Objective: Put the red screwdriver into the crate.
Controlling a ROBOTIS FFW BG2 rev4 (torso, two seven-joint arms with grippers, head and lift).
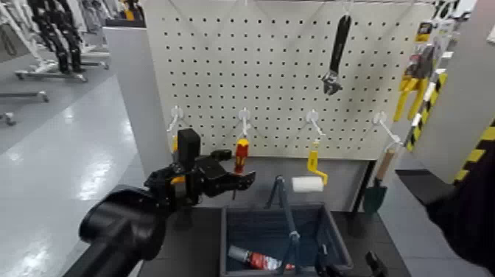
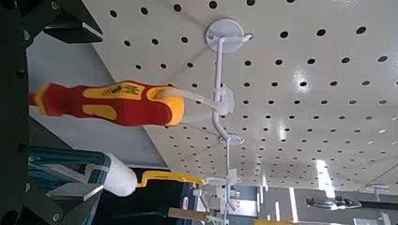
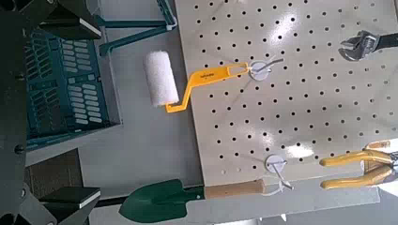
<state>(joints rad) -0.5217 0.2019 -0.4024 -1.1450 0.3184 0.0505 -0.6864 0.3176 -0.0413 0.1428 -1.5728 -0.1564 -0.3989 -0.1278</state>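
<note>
My gripper is about to pull the red screwdriver [image 1: 241, 152]. A white loop [image 2: 191, 96] joins the screwdriver's handle to the hook, so the loop will slip off and come along.
The red screwdriver [image 1: 241, 155] hangs by its handle from a white hook [image 2: 221, 84] on the pegboard; its red-and-yellow handle [image 2: 113, 101] fills the left wrist view. My left gripper [image 1: 234, 167] is open right at it, with one finger [image 2: 75, 23] on each side of the handle and neither touching. The dark blue-grey crate [image 1: 243, 214] stands on the table below, its arched handle [image 1: 283, 202] upright. My right gripper [image 1: 348, 264] hovers open over the crate's near right corner, and the right wrist view shows the crate [image 3: 66, 84] between its fingers.
A red-and-white cylinder [image 1: 254, 258] lies in the crate. On the pegboard hang a yellow-handled paint roller [image 1: 309, 180], a green trowel [image 1: 376, 195], a wrench [image 1: 335, 55] and yellow pliers [image 1: 412, 81]. A dark shape [image 1: 471, 206] fills the right edge.
</note>
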